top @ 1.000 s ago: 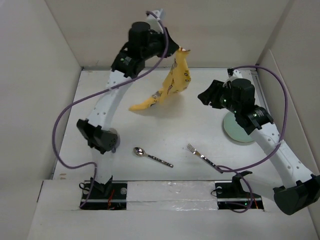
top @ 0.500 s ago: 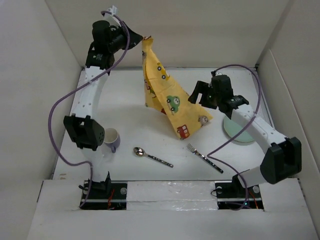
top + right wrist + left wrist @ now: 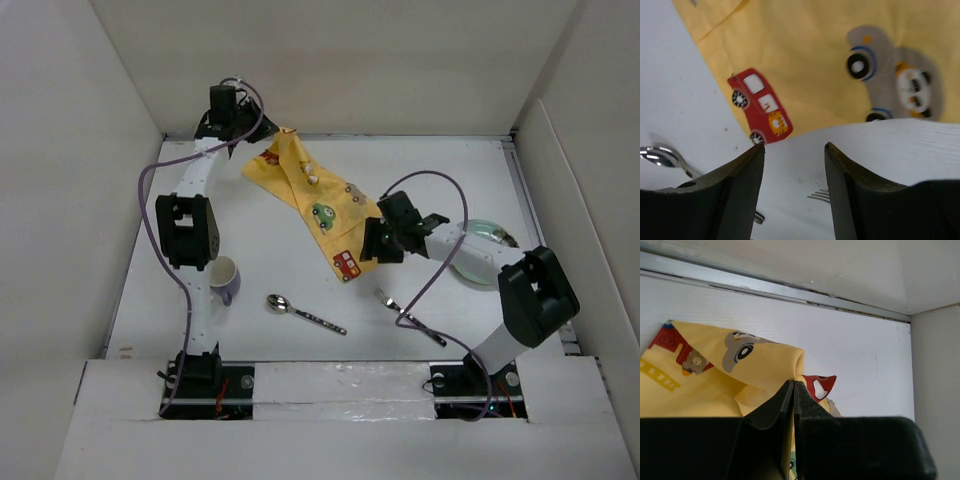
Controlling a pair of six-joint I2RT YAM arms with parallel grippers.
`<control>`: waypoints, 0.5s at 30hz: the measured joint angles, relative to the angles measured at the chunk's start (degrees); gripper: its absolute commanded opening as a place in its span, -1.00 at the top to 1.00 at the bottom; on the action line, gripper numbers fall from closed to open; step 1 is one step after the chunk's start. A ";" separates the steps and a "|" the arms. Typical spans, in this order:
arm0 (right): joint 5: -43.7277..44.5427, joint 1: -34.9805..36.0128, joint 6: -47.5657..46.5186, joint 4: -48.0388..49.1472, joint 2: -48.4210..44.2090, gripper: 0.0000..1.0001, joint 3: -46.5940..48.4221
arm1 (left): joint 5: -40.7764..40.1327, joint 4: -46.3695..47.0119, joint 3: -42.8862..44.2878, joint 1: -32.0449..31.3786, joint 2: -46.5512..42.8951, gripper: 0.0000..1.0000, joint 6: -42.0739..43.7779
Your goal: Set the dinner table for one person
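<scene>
My right gripper should take the mat by its near end [image 3: 352, 264] before both grippers lift it and spread it out, because the mat lies slanted and folded over and only my left gripper holds it.
The yellow car-print mat [image 3: 315, 205] lies folded over on itself on the white dinner table [image 3: 450, 170], running from far left toward the centre. My left gripper [image 3: 277, 129] is shut on the mat's far corner near the back wall; in the left wrist view the jaws [image 3: 793, 386] pinch the yellow cloth [image 3: 715, 385]. My right gripper [image 3: 372, 244] is open and empty, low over the table at the mat's near right edge. The right wrist view shows its gap [image 3: 792, 148] over bare table, with the mat [image 3: 805, 70] just beyond.
A pale green plate [image 3: 478, 262] lies at the right, partly under my right arm. A fork [image 3: 410, 315] and a spoon [image 3: 305, 313] lie near the front. A light purple mug [image 3: 222, 279] stands by my left arm. White walls surround the table.
My left gripper lowered the mat from up against the back wall to the table's far left, so it now lies folded over, its far corner still held. My right gripper moved down and nearer, to the mat's near edge.
</scene>
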 measured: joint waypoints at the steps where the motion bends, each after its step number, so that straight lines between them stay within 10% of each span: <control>1: 0.33 1.90 0.11 -0.50 0.00 -0.21 -0.02 | -0.02 0.59 -1.11 0.13 -0.61 1.00 0.24; 11: 3.87 13.62 -3.15 -0.42 8.22 -0.35 6.45 | 0.22 3.54 -10.51 0.15 -5.81 1.00 1.60; 15: 6.32 13.99 -4.09 -0.76 15.19 0.02 10.14 | 0.42 3.80 -11.23 0.24 -6.03 1.00 1.62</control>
